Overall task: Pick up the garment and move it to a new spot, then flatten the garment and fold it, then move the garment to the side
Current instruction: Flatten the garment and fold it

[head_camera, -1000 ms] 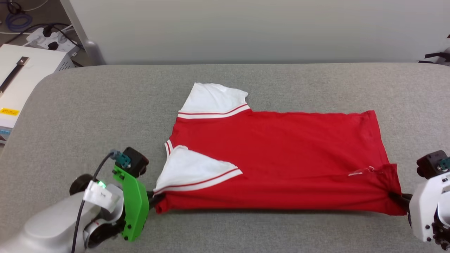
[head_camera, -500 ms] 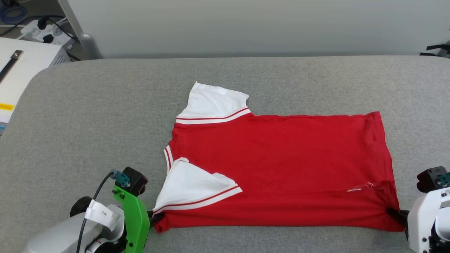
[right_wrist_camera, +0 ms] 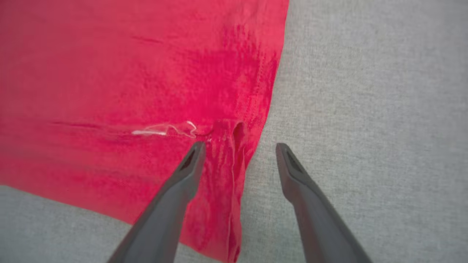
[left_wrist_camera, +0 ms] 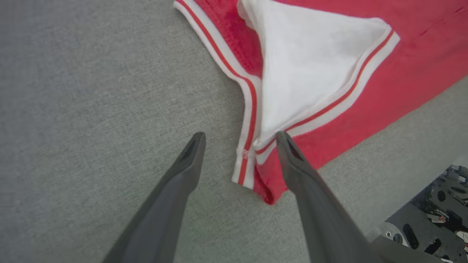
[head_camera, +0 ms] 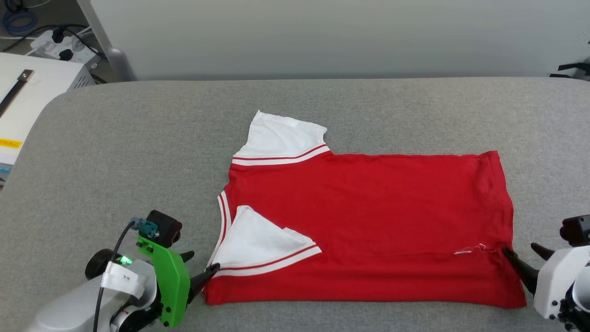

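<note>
The hem [head_camera: 514, 274] will bunch up into a crumpled fold when the robot folds it toward the collar, because the limp layers gape and pucker [right_wrist_camera: 238, 135] along the edge.
The garment [head_camera: 368, 216] lies spread on the grey padded table [head_camera: 138, 147], plain red side up, one white sleeve [head_camera: 281, 136] pointing away and the other [head_camera: 258, 242] folded onto the body. My left gripper [head_camera: 201, 263] stands open at the near collar corner; in the left wrist view its fingers [left_wrist_camera: 190, 160] straddle the striped trim [left_wrist_camera: 248, 120] of the garment [left_wrist_camera: 402, 73], left gripper [left_wrist_camera: 240, 135] holding nothing. My right gripper [head_camera: 521, 252] is open at the near hem corner; in the right wrist view one finger lies over the garment [right_wrist_camera: 128, 73], the other over bare table, right gripper [right_wrist_camera: 240, 145] empty.
A white box [head_camera: 27, 101] and a power strip with cables [head_camera: 60, 46] sit off the table's far left corner. A pale wall [head_camera: 322, 37] runs behind the table. Bare grey surface lies to the left, right and behind the garment.
Both grippers have opened and let go of the garment's near corners, and the near edge now lies flat on the table. The camera shifted slightly.
</note>
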